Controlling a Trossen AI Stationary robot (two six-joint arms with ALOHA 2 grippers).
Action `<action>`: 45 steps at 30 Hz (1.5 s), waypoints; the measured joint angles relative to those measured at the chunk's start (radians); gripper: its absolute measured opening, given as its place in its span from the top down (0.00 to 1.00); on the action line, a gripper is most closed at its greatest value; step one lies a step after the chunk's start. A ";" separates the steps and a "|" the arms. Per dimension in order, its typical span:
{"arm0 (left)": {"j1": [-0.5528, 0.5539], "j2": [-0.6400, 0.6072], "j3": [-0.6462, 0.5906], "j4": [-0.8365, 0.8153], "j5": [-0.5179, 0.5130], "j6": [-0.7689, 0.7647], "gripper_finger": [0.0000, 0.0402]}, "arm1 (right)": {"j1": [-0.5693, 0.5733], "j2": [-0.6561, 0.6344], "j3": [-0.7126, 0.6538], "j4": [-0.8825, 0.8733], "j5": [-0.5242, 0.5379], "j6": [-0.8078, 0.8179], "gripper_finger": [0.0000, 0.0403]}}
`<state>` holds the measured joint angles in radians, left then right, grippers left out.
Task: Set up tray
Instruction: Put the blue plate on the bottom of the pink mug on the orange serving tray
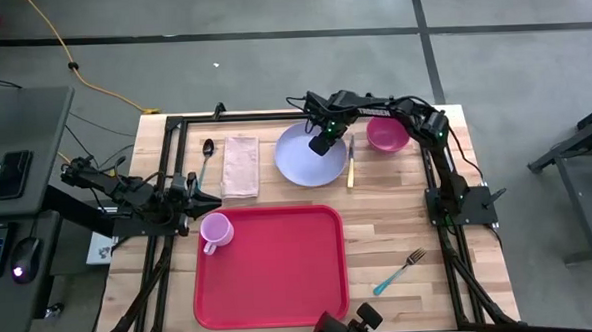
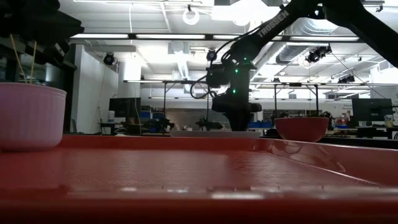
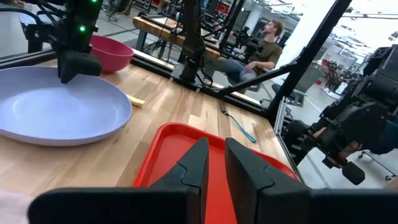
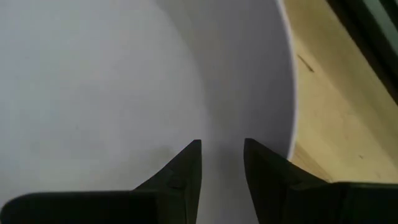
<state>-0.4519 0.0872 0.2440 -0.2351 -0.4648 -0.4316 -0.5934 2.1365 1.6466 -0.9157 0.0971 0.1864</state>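
Observation:
The lavender plate's inner surface (image 4: 221, 165) has my right gripper's fingers pointing at it. I should lift the gripper and move it until the fingers are on both sides of the plate's rim (image 4: 293, 121), and only then close it.
The red tray (image 1: 270, 265) lies flat at the table's near middle, with a pink cup (image 1: 215, 232) standing in its far left corner. Beyond the tray a lavender plate (image 1: 310, 153) rests on the wood. My right gripper (image 4: 222, 146) points down over the plate's right part, close above the inner surface near the rim (image 4: 283, 81). It is open by a narrow gap with nothing between the fingers. My left gripper (image 3: 216, 146) waits level at the tray's left far corner, beside the cup. It is narrowly open and holds nothing.
A pink bowl (image 1: 387, 134) and a yellow-handled knife (image 1: 351, 164) lie right of the plate. A napkin (image 1: 241, 166) and a spoon (image 1: 206, 155) lie to its left. A teal-handled fork (image 1: 399, 272) lies right of the tray. A person (image 3: 267, 46) sits beyond the table.

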 joint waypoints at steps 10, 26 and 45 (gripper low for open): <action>0.000 0.000 0.000 0.000 0.000 0.000 0.79 | -0.001 0.000 0.054 -0.031 0.021 -0.034 0.75; 0.000 0.000 0.000 0.001 0.003 -0.010 0.79 | -0.046 -0.003 -0.007 -0.030 0.054 -0.082 0.75; 0.000 0.000 0.000 0.002 -0.001 -0.022 0.79 | -0.046 -0.003 -0.001 -0.036 0.048 -0.071 0.75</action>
<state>-0.4519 0.0875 0.2443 -0.2333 -0.4656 -0.4538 -0.6395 2.1338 1.6457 -0.9522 0.1452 0.1150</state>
